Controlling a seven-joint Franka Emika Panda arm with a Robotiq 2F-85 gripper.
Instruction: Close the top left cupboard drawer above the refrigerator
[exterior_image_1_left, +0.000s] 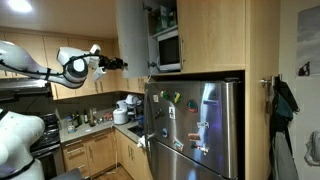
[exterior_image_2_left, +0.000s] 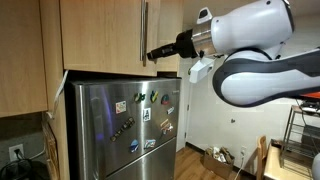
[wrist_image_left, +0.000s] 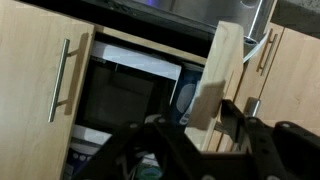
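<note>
My open gripper slants across the door's edge (wrist_image_left: 216, 80), so I should turn my gripper square to the door, with a finger against the door's handle side (wrist_image_left: 234, 80).
The top left cupboard door (exterior_image_1_left: 132, 30) is a narrow light-wood door that stands swung open above the refrigerator (exterior_image_1_left: 200, 130), its pale grey back showing. In an exterior view its wood front (exterior_image_2_left: 115, 35) and bar handle (exterior_image_2_left: 144, 30) face the camera above the refrigerator (exterior_image_2_left: 120, 125). My gripper (exterior_image_1_left: 123, 63) is at the door's lower edge, also visible from the other side (exterior_image_2_left: 152, 55). In the wrist view the door (wrist_image_left: 220, 60) is edge-on, its lower corner between the fingers of my open gripper (wrist_image_left: 200, 120). I cannot tell whether a finger touches it.
A microwave (exterior_image_1_left: 168, 48) sits in the open cupboard, dark in the wrist view (wrist_image_left: 120, 100). The wider door (exterior_image_1_left: 212, 35) beside it is closed. Wall cabinets (exterior_image_1_left: 70, 55) hang behind my arm over a cluttered counter (exterior_image_1_left: 100, 120). A jacket (exterior_image_1_left: 285, 105) hangs right of the refrigerator.
</note>
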